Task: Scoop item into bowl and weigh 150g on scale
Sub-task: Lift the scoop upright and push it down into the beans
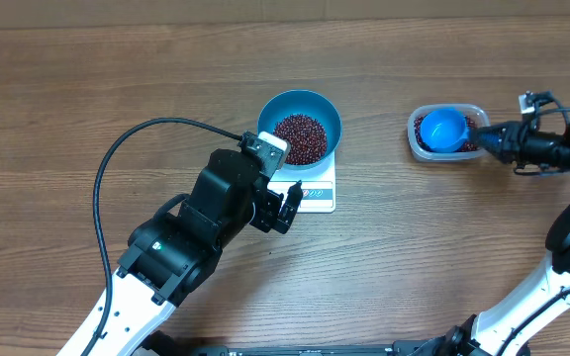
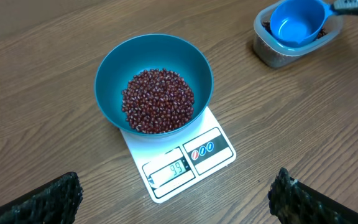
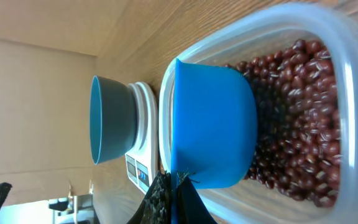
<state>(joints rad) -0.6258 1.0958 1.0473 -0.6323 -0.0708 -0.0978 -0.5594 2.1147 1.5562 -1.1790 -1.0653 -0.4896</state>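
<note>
My right gripper should tip the blue scoop (image 1: 444, 129) on edge at the container's end (image 1: 477, 119) and dig in, because the scoop is sitting empty over the beans with its opening up.
The blue bowl (image 1: 277, 105) stands on the white scale (image 1: 317, 194) and holds a heap of red-brown beans (image 1: 301, 137). In the left wrist view the bowl (image 2: 114, 68), its beans (image 2: 158, 101) and the scale (image 2: 194, 155) lie ahead; the display reads 99. My left gripper (image 1: 281, 205) hovers at the scale's near-left corner, open and empty (image 2: 176, 196). My right gripper (image 1: 493, 138) is shut on the handle of a blue scoop (image 1: 444, 129). The scoop (image 3: 213, 124) sits in the clear container (image 3: 347, 93) over more beans (image 3: 297, 124), gripper (image 3: 174, 186) just to the right of it.
The clear container (image 1: 419, 140) stands to the right of the scale, about a bowl's width away. A black cable (image 1: 117, 163) loops over the table left of my left arm. Bare wooden tabletop surrounds the scale.
</note>
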